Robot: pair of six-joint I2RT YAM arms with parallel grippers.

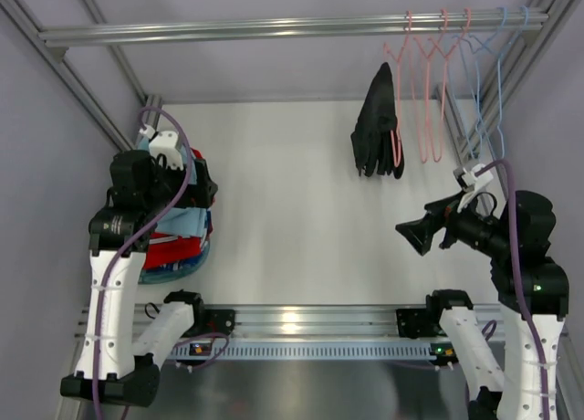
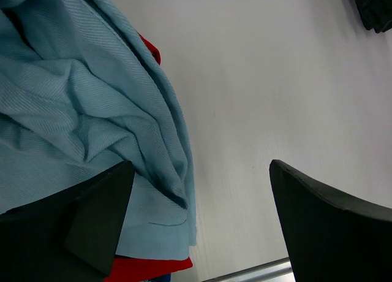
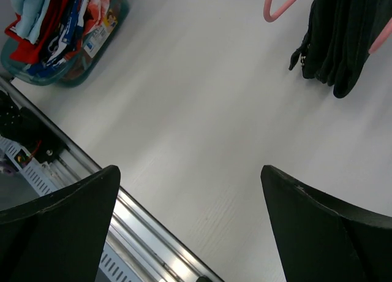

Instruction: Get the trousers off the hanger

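The robot's open right gripper should now move up toward the pink hanger's upper wire (image 1: 402,51), which stands clear above the black trousers (image 1: 374,123), until its fingers can close around that wire.
The black trousers (image 1: 378,123) hang folded over a pink hanger (image 1: 397,100), the leftmost of three on the rail. They also show in the right wrist view (image 3: 343,37), top right, with the pink hanger (image 3: 278,6) beside them. A corner of the trousers (image 2: 375,9) shows in the left wrist view. My right gripper (image 1: 412,235) is open and empty, low and right of the trousers, well apart from them; it also shows in its own wrist view (image 3: 190,184). My left gripper (image 2: 202,190) is open and empty above the light blue cloth (image 2: 79,110). In the top view the left gripper's jaws are hidden.
A basket (image 1: 187,256) of clothes sits at the left, with light blue and red cloth (image 2: 147,266). Two more pink hangers (image 1: 429,91) and pale blue hangers (image 1: 488,82) hang on the metal rail (image 1: 274,26). A metal rail runs along the table's near edge (image 3: 147,233).
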